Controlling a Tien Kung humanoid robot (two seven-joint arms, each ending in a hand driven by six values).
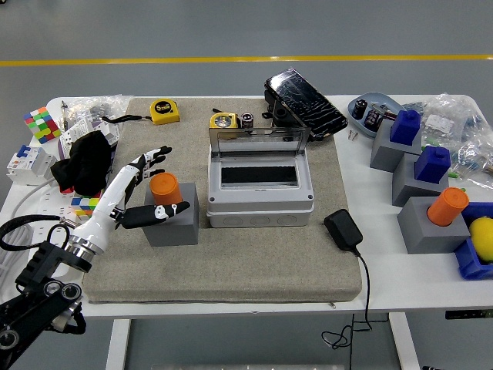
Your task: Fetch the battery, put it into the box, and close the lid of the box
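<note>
I expect the battery (165, 189) to lie on its side inside the box when I put it there, because the dark opening of the box (259, 176) is long and narrow.
The battery (163, 187) is an orange cylinder standing upright on a grey block (176, 228) at the left of the grey mat. My left hand (151, 187) is right beside it on its left. The fingers (152, 159) are spread above and behind it, and the thumb (168, 210) lies across the block just in front of its base. The hand holds nothing. To the right stands the grey box (259, 216), its inside dark. Its clear lid (258, 139) is raised upright at the back. My right arm is out of view.
A black power adapter (343, 230) with its cable lies right of the box. A yellow tape measure (164, 111) and a black case (304, 104) sit at the back. Grey blocks with blue pieces and another orange cylinder (447, 206) stand at the right. A black cloth (85, 162) lies at the left.
</note>
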